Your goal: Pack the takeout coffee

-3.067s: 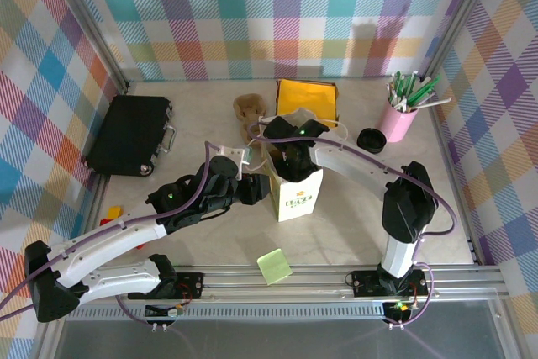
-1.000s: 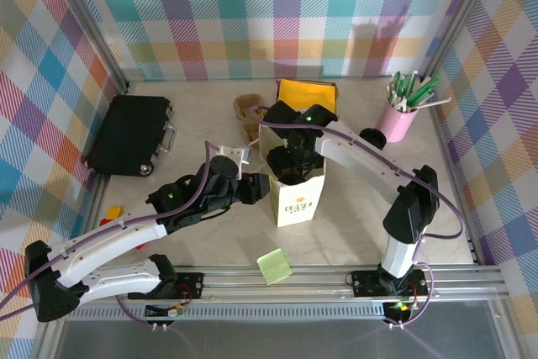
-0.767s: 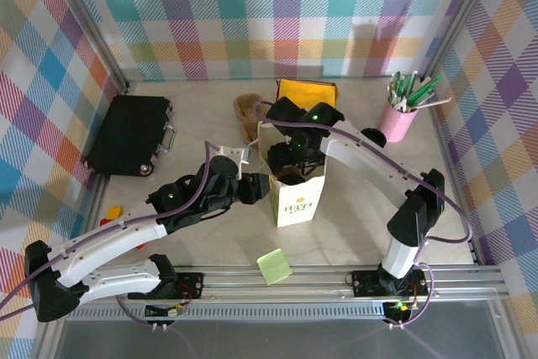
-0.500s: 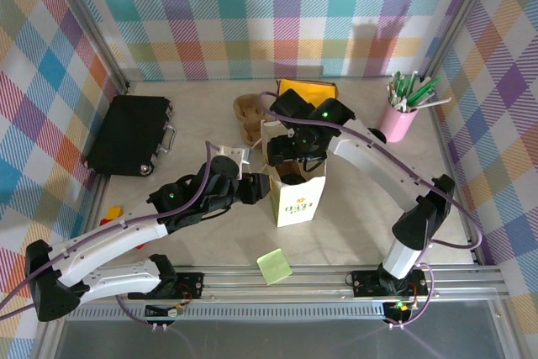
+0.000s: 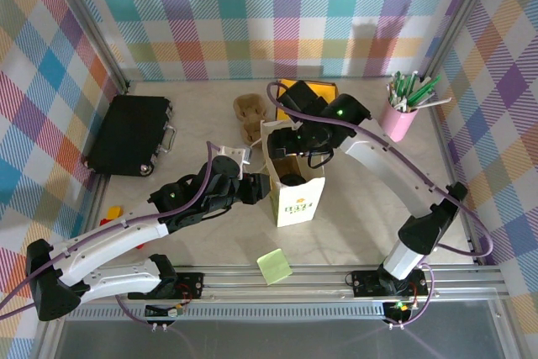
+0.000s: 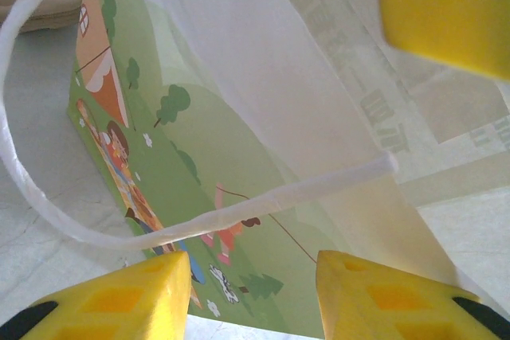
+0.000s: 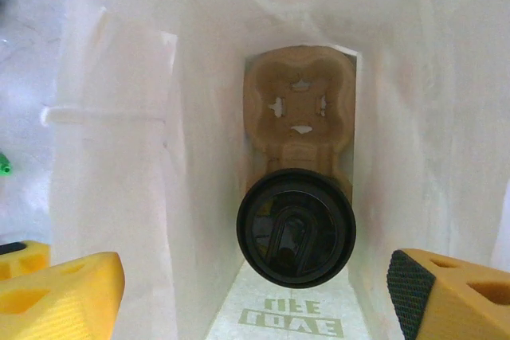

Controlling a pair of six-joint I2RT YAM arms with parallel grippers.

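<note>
My right gripper keeps going to the pink cup (image 5: 398,121) and closes on a straw, as the takeout coffee (image 5: 292,180) is standing upright in its carrier inside the bag.
The takeout coffee (image 7: 296,228) stands inside the white paper bag (image 5: 296,199), its black lid up, seated in a brown pulp carrier (image 7: 300,113) on the bag's floor. From above, the lid (image 5: 292,179) shows as a dark round in the bag's mouth. My right gripper (image 7: 255,300) hangs open above the bag's mouth, its fingers well clear of the cup on both sides; in the top view the right gripper (image 5: 294,144) sits over the bag's far rim. My left gripper (image 6: 253,292) stands open against the bag's printed left side, where the bag's handle (image 6: 239,211) crosses just above its fingertips.
A second pulp carrier (image 5: 250,115) and a yellow pouch (image 5: 304,90) lie behind the bag. A pink cup of straws (image 5: 402,115) stands at the back right. A black case (image 5: 130,134) lies at the left, and a green note (image 5: 274,265) near the front edge.
My right gripper has lifted up and back out of the bag, leaving the cup inside. The left arm and the bag have stayed put.
</note>
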